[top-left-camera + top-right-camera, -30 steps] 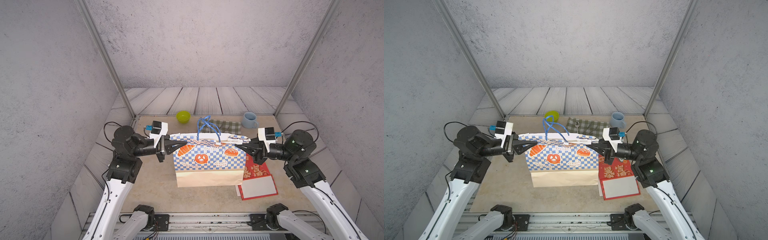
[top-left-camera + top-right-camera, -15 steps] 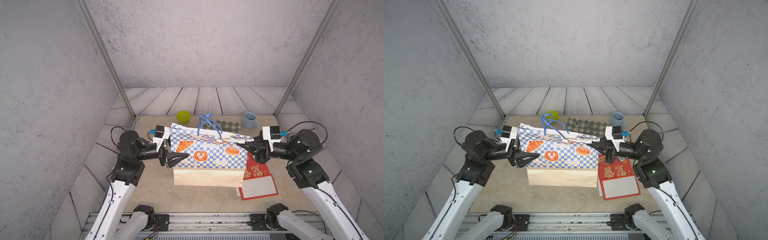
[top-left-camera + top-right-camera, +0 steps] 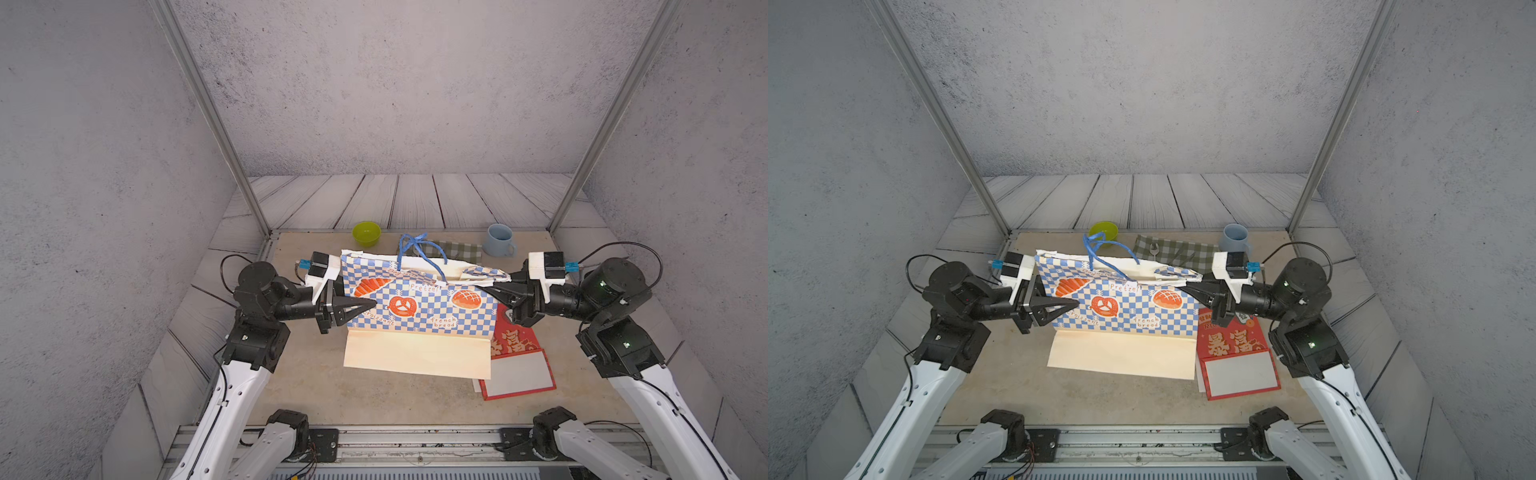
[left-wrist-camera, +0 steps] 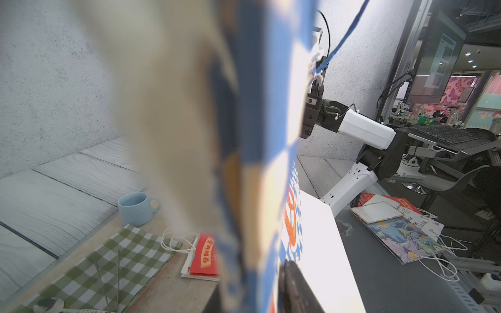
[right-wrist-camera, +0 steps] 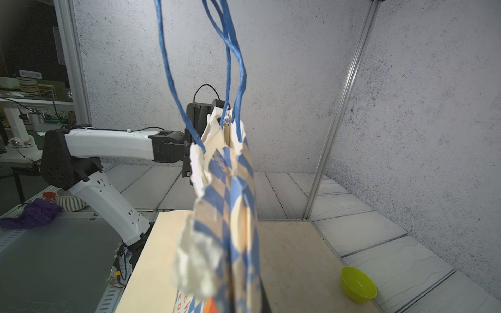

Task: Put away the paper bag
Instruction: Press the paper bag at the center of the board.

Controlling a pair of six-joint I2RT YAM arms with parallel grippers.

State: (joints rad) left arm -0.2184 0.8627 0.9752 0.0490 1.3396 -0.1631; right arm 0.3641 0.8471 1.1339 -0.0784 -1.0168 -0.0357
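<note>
I should move back and grab the bag's side edge lower down, by the bag's fold, because the paper bag's beige bottom flap sticks out below my left gripper's part-open fingers.
The paper bag is blue-and-white checked with bread pictures and blue handles. It hangs from my right gripper, and its plain beige bottom flap hangs above the table. My left gripper has its fingers on both sides of the bag's left edge, below the top corner, part open. My right gripper is shut on the crumpled top right corner. In both wrist views the bag fills the middle and hides most of the fingers.
A red packet lies flat beside the bag's lower right corner. At the back stand a green bowl and a blue mug, with a green checked cloth between them. Bare table shows in front.
My left gripper let go of the bag's top left corner, moved lower and is part open at the left edge. The right gripper kept its hold and rose slightly.
</note>
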